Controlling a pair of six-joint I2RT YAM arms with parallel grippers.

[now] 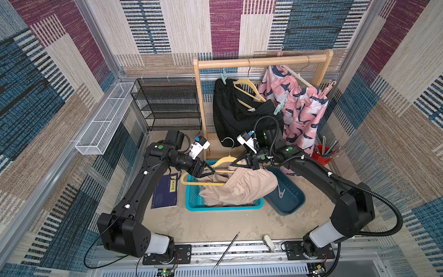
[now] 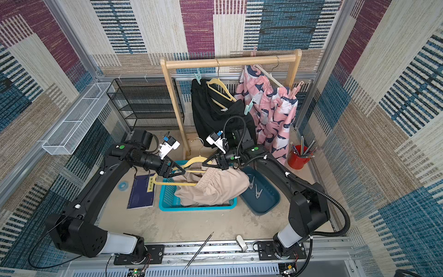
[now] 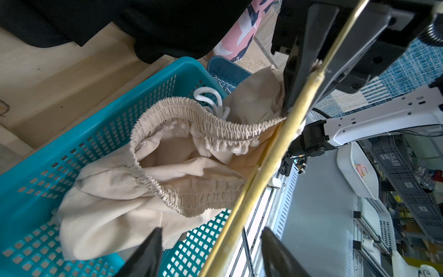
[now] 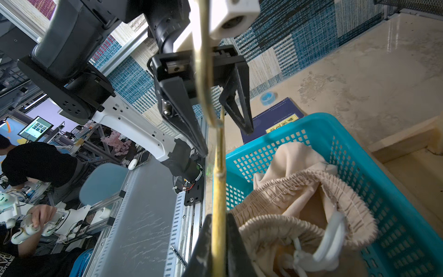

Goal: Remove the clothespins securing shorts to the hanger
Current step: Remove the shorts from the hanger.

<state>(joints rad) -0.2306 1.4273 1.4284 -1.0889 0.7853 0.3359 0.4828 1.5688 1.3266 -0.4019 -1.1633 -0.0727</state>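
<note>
The waistband [image 1: 234, 179] still circles the hanger beside my right gripper, so my left gripper should hold the hanger while my right gripper pulls the beige shorts [image 1: 263, 176] off.
Beige shorts [image 1: 242, 187] [image 3: 143, 203] slump into the teal basket [image 1: 194, 199], their waistband reaching the yellow hanger [image 1: 203, 183] [image 3: 263, 163] above it. My right gripper [image 1: 233, 164] [image 4: 218, 218] is shut on the hanger's bar. My left gripper [image 1: 212, 171] [image 3: 211, 231] straddles the same bar, jaws apart, touching nothing. On the wooden rack [image 1: 261, 61], black shorts [image 1: 235, 115] carry a teal clothespin [image 1: 223, 76]. The pink printed shorts [image 1: 302, 112] carry two pink clothespins [image 1: 330, 86]. Loose clothespins [image 2: 258, 193] lie in the dark blue bin [image 1: 287, 201].
A blue book [image 1: 165, 191] lies left of the basket. A red cup of pens [image 1: 322, 156] stands at the right wall. A black mesh shelf [image 1: 167, 103] and a white wire basket [image 1: 103, 120] line the back left. A pen [image 1: 226, 250] lies on the front rail.
</note>
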